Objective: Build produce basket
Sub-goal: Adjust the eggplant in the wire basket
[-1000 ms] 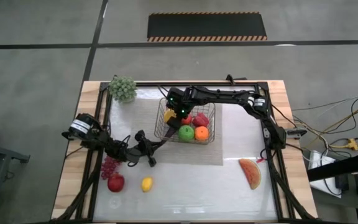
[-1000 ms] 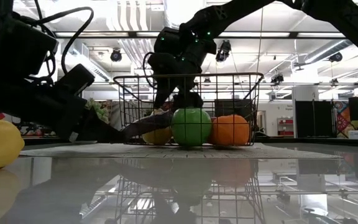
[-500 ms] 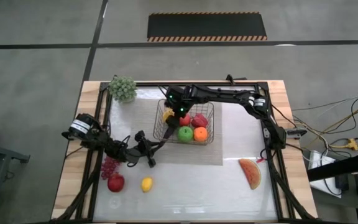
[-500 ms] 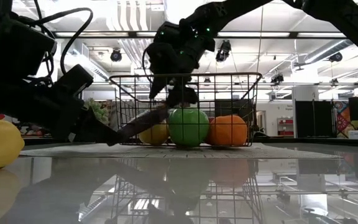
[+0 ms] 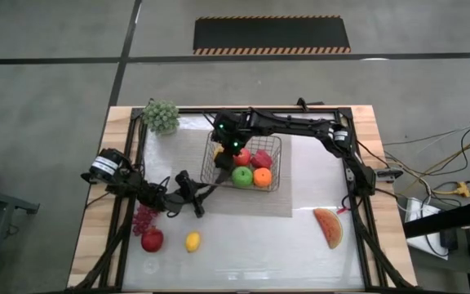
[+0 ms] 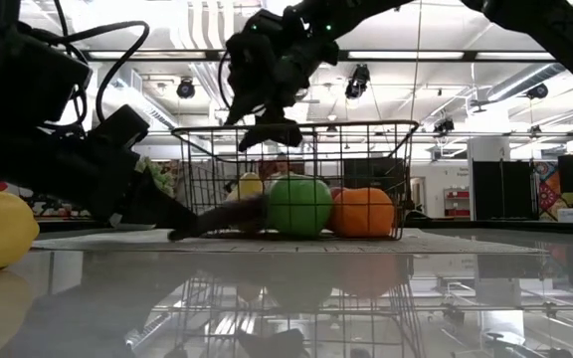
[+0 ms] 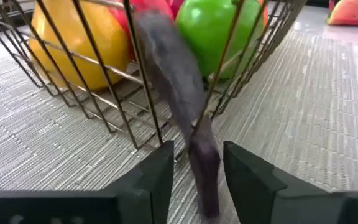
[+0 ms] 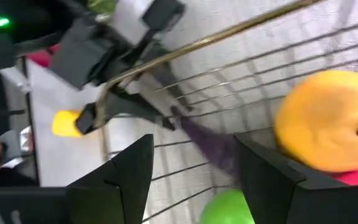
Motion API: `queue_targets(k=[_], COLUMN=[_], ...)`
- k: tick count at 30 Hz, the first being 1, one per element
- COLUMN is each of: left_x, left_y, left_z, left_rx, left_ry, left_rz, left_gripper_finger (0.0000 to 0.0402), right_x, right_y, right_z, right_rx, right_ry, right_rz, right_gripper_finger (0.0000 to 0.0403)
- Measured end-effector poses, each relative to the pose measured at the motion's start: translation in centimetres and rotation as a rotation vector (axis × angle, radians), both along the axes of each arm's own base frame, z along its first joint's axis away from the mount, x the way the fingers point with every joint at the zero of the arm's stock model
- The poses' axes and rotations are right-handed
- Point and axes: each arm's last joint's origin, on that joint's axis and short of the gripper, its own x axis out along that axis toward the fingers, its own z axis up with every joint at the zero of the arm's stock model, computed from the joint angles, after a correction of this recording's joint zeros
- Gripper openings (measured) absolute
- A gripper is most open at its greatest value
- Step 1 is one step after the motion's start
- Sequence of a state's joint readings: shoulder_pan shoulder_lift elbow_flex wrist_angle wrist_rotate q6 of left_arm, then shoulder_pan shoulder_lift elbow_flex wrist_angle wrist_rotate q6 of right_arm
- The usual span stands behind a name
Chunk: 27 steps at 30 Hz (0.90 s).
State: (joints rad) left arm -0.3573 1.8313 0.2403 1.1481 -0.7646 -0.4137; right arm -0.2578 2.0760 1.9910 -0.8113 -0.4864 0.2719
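I should hold the eggplant steady with my left gripper, because the eggplant's thin end (image 7: 206, 157) pokes out through the basket's mesh. My right gripper can then lift it by the thick end (image 7: 168, 59).
The wire basket (image 5: 277, 167) stands on a grey mat and holds a green fruit (image 5: 242, 174), an orange (image 5: 262, 175), red fruit and a yellow one. A purple eggplant (image 7: 173, 74) sticks out through the basket's near-left mesh, with its thin end (image 7: 205, 177) on the mat. My left gripper (image 7: 197, 162) is open and level at mat height, one finger on either side of that end. My right gripper (image 8: 194, 180) hangs open and holds nothing, above the basket's left rim (image 6: 267, 134). My left gripper comes level from the table's left side along the eggplant, its fingers standing either side of the thin end (image 7: 207, 186). A gap shows at one finger (image 7: 160, 168). At the other finger I cannot tell whether it touches. The eggplant rests on the mat and in the mesh.
Near the table's left front lie dark-red grapes (image 5: 143, 219), a red apple (image 5: 152, 239) and a lemon (image 5: 192, 242). A watermelon slice (image 5: 329, 227) lies at the right front. A pale green bunch (image 5: 161, 116) sits at the far left corner.
My left gripper has opened around the eggplant's thin end, while the thick end has sunk from a raised tilt down into the basket. My right gripper has risen from inside the basket to above its rim.
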Motion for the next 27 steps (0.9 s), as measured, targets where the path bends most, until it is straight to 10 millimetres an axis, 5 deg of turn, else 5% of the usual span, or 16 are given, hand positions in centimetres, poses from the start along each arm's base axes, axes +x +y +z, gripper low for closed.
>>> queue_targets(k=[11,18,27], left_x=[-0.2,-0.3,-0.3], left_y=[0.0,0.0,0.0], left_z=[-0.2,-0.2,-0.2], left_rx=[-0.029,-0.027,-0.021], left_ry=[0.004,0.009,0.010], left_rz=[-0.013,-0.018,-0.014], left_gripper_finger=[0.0130,0.0018,0.0005], right_x=[-0.7,-1.1,-0.9], right_y=[0.4,0.4,1.2], right_z=[1.0,0.7,-0.1], right_rx=[-0.033,-0.155,-0.550], right_ry=[0.038,0.021,0.025], right_rz=[0.043,0.194,0.461], right_gripper_finger=[0.0203,0.0203,0.0203])
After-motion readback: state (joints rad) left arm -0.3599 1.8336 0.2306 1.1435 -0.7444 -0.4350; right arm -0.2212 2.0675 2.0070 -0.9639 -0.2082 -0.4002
